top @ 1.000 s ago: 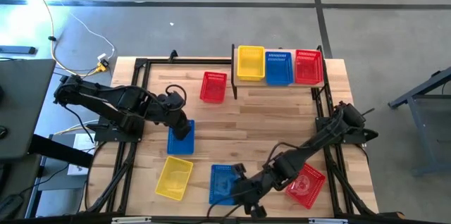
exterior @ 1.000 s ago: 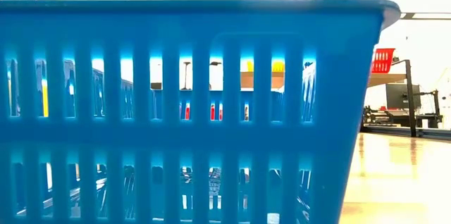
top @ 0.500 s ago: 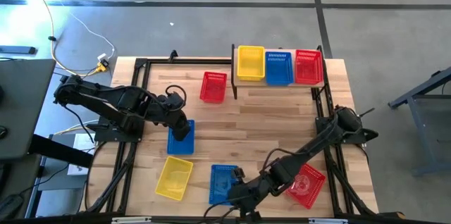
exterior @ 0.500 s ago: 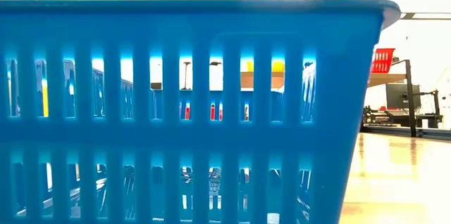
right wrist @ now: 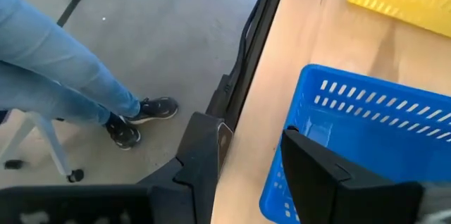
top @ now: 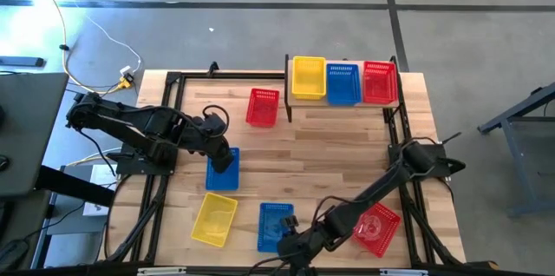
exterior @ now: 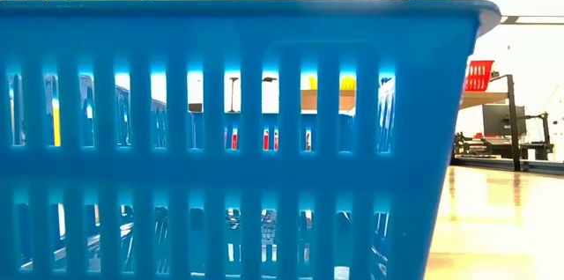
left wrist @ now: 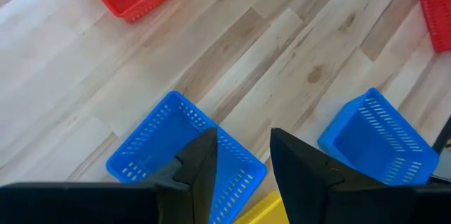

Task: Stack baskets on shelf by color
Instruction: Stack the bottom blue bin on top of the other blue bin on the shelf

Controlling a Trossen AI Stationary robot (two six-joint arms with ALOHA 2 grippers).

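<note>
I should lower my right gripper next, since its open fingers are on both sides of the blue basket's near side [right wrist: 272, 175]. I should go on until the basket's rim [right wrist: 276, 159] is between the fingers, and then close them.
My right gripper [right wrist: 264, 157] is open at the near end of a blue basket [right wrist: 366, 132], one finger outside its near wall and one over its inside; the gripper also shows in the high view [top: 290, 241]. This basket fills the low view [exterior: 238, 139]. My left gripper [left wrist: 243, 146] is open above a second blue basket [left wrist: 187, 157], which rests on the table. The shelf [top: 302, 99] at the far right carries a yellow [top: 309, 77], a blue [top: 342, 83] and a red basket [top: 379, 82]. My right gripper stands open astride the blue basket's near end wall [right wrist: 282, 146], coming from the table's right side and slanting down. Whether a finger touches the wall, I cannot tell. The basket rests flat on the table.
On the table rest a yellow basket [top: 214, 218] at the near left, a red basket [top: 377, 226] at the near right under my right arm, and a red basket [top: 262, 107] left of the shelf. A person's legs [right wrist: 63, 76] stand beyond the table's near edge.
My right gripper has gone toward the table's near edge and a little left, along the blue basket's right side to its near end. The basket has stayed where it was.
</note>
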